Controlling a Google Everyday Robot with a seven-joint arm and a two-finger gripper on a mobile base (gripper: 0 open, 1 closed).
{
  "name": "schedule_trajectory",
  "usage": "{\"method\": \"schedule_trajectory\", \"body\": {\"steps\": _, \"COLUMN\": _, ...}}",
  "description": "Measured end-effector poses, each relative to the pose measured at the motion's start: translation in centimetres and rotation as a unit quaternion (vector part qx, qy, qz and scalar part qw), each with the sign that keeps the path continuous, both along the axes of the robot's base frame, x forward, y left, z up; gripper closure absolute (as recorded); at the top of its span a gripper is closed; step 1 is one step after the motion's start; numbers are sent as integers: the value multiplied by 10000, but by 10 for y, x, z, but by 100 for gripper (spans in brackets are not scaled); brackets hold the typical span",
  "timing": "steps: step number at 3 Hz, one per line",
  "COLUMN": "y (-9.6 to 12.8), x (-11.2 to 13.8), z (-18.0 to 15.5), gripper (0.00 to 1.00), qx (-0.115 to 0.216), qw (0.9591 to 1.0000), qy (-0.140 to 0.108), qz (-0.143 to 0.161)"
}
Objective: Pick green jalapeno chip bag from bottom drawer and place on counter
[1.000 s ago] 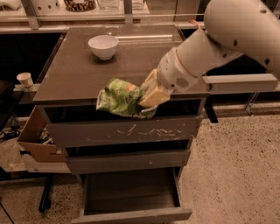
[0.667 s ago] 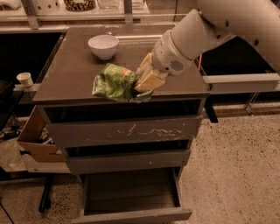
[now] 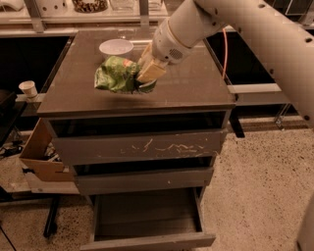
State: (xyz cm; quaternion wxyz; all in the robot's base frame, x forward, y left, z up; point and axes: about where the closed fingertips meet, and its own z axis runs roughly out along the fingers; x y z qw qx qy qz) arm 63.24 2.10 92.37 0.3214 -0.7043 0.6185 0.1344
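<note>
The green chip bag [image 3: 117,75] is over clear counter [image 3: 123,99] in front of the white bowl, so the robot's gripper keeps lowering the bag until it rests there, then releases it.
My gripper [image 3: 143,78] is shut on the green jalapeno chip bag [image 3: 116,73], a crinkly green foil bag. It holds the bag just above the counter [image 3: 196,83], over its left middle part, right in front of the white bowl [image 3: 116,48]. The pale fingers [image 3: 151,71] clamp the bag's right end. The bottom drawer [image 3: 147,215] stands pulled open below, its dark floor bare. The arm reaches in from the upper right.
Above the open drawer are a scratched grey drawer front [image 3: 142,147] and a plain middle one [image 3: 144,179]. A cardboard box [image 3: 41,157] and a small paper cup [image 3: 28,88] stand at the left. A pale shelf [image 3: 73,14] with jars runs behind the counter.
The gripper has carried the chip bag up from the counter's front edge and back over the counter, towards the white bowl.
</note>
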Motion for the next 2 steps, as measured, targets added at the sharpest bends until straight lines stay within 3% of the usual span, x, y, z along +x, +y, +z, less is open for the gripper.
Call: {"method": "schedule_trajectory", "body": {"steps": 2, "y": 12, "x": 39, "z": -39, "gripper": 100, "qx": 57, "qw": 10000, "qy": 34, "qz": -29}}
